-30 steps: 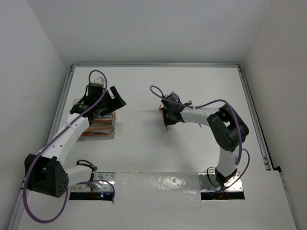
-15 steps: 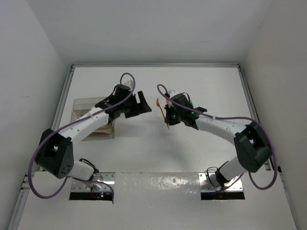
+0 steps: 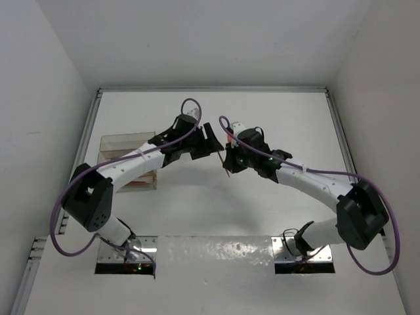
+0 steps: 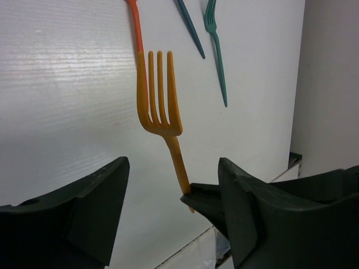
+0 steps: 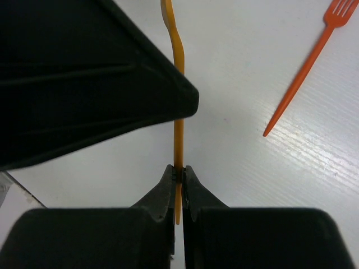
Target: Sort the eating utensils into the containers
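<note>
The containers [image 3: 127, 142] are a long way from my right gripper. Next, my left gripper grabs the yellow-orange fork just under its tines [image 4: 176, 156] and brings the fork over to them.
My right gripper [image 5: 178, 171] is shut on the lower handle of a yellow-orange fork [image 5: 178, 112], which it holds above the table with the tines pointing away. In the left wrist view the fork [image 4: 160, 101] stands between the fingers of my left gripper [image 4: 173, 161], which is open and does not touch it. From above, both grippers meet mid-table, left gripper [image 3: 211, 146] against right gripper [image 3: 228, 161]. The containers [image 3: 118, 141] stand at the left, partly under the left arm, with orange utensils inside.
Loose utensils lie on the table beyond the fork: an orange handle [image 4: 134, 28], a dark blue one [image 4: 189, 28] and a teal fork [image 4: 217, 56]. An orange fork [image 5: 305, 73] lies to the right. Raised rails edge the table.
The left arm swung from over the containers to the table's middle, and the right arm rose with the fork to meet it. The left jaws now stand around the fork's handle, slightly narrower.
</note>
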